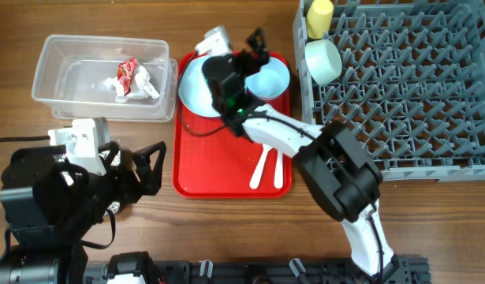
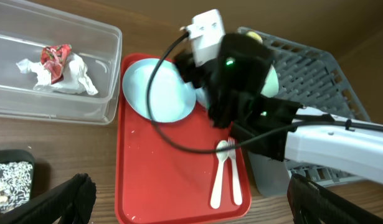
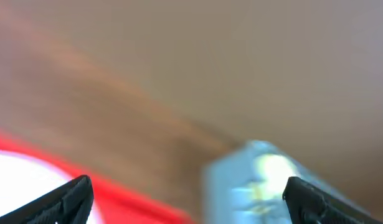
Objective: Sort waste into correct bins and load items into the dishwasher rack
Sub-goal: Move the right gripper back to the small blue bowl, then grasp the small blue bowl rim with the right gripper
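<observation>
My right gripper is pointing past the red tray's far edge (image 1: pixel 277 55), farther than the bowl. I should pull back and grip the bowl by its rim (image 1: pixel 274 97) close to the fork.
On the red serving tray (image 1: pixel 218 173) lie a pale blue plate (image 1: pixel 196 83), a pale blue bowl (image 1: pixel 270 77), and a white spoon and fork (image 1: pixel 262 167). My right gripper (image 1: pixel 254 43) is open and empty, above the far tray edge between plate and bowl. Its wrist view is blurred, with the jaws (image 3: pixel 191 199) wide apart. A yellow cup (image 1: pixel 319 17) and a pale green bowl (image 1: pixel 323 61) sit in the grey dishwasher rack (image 1: pixel 415 95). The clear tub (image 1: pixel 45 79) holds the red wrapper (image 1: pixel 127 71) and white napkin (image 1: pixel 143 87). My left gripper (image 1: pixel 151 170) is open and empty.
The black tray (image 2: pixel 10 180), with pale speckled bits in it, shows at the left wrist view's lower left; my left arm hides it overhead. The right arm (image 1: pixel 337 170) crosses the red tray's right side. The rack fills the right of the table.
</observation>
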### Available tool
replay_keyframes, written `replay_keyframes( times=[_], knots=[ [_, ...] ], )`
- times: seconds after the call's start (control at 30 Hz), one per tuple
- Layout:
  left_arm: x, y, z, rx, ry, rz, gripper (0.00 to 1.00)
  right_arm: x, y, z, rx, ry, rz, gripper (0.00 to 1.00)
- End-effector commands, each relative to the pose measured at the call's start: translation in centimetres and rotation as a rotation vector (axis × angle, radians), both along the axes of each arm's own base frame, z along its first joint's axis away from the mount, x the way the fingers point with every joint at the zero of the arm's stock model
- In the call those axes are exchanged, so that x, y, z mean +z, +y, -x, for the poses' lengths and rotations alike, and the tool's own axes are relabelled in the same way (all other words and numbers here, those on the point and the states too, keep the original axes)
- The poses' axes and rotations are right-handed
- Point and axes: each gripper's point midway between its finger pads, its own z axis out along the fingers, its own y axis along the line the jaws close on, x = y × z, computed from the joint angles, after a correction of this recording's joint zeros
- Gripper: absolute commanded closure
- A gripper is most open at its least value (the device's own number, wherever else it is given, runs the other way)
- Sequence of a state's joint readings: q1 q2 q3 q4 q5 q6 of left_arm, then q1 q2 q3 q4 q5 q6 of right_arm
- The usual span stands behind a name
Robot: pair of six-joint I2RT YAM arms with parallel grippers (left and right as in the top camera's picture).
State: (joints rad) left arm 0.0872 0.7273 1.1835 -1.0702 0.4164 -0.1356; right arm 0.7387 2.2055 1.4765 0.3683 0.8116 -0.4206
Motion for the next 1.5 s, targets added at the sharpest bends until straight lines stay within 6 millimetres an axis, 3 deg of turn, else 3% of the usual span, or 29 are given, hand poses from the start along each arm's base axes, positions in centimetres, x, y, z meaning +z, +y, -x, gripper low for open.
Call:
replay_keyframes(
  times=[0.0, 0.13, 0.37, 0.5, 0.73, 0.87, 0.97, 1.1, 1.27, 1.47],
  knots=[
    [0.7, 0.0, -0.1, -0.004, -0.023, 0.004, 0.0, -1.6, 5.2, 1.7, 0.178, 0.167, -0.297, 0.01],
    [0.7, 0.0, -0.1, -0.004, -0.024, 0.003, 0.0, -1.5, 6.3, 3.2, 0.205, 0.346, -0.36, 0.0],
    [0.7, -0.1, -0.1, -0.004, -0.023, 0.004, 0.0, 3.6, 5.0, 3.8, 0.141, 0.412, -0.412, 0.0],
    [0.7, -0.1, -0.1, -0.004, -0.022, 0.004, 0.0, 4.5, 3.1, 4.9, 0.064, 0.474, -0.478, 0.0],
    [0.4, -0.1, 0.1, -0.004, -0.009, 0.005, 0.0, 2.1, -0.9, 5.2, -0.01, 0.696, -0.629, 0.01],
    [0.3, -0.1, 0.2, -0.004, -0.002, 0.006, 0.0, 1.3, -3.3, 4.8, -0.048, 0.76, -0.669, 0.12],
    [0.3, -0.1, 0.2, -0.004, -0.002, 0.006, 0.0, 0.8, -4.8, 4.7, -0.097, 0.776, -0.669, 0.15],
    [0.3, -0.1, 0.2, -0.004, -0.003, 0.006, 0.0, -0.3, -6.9, 5.2, -0.273, 0.815, -0.782, 0.26],
    [0.3, -0.1, 0.1, -0.004, -0.005, 0.005, 0.0, -0.5, -6.9, 5.5, -0.365, 0.812, -0.875, 0.34],
    [0.4, -0.1, 0.1, -0.004, -0.005, 0.006, 0.0, -3.0, -7.8, 6.6, -0.692, 0.801, -1.103, 0.36]
  ],
)
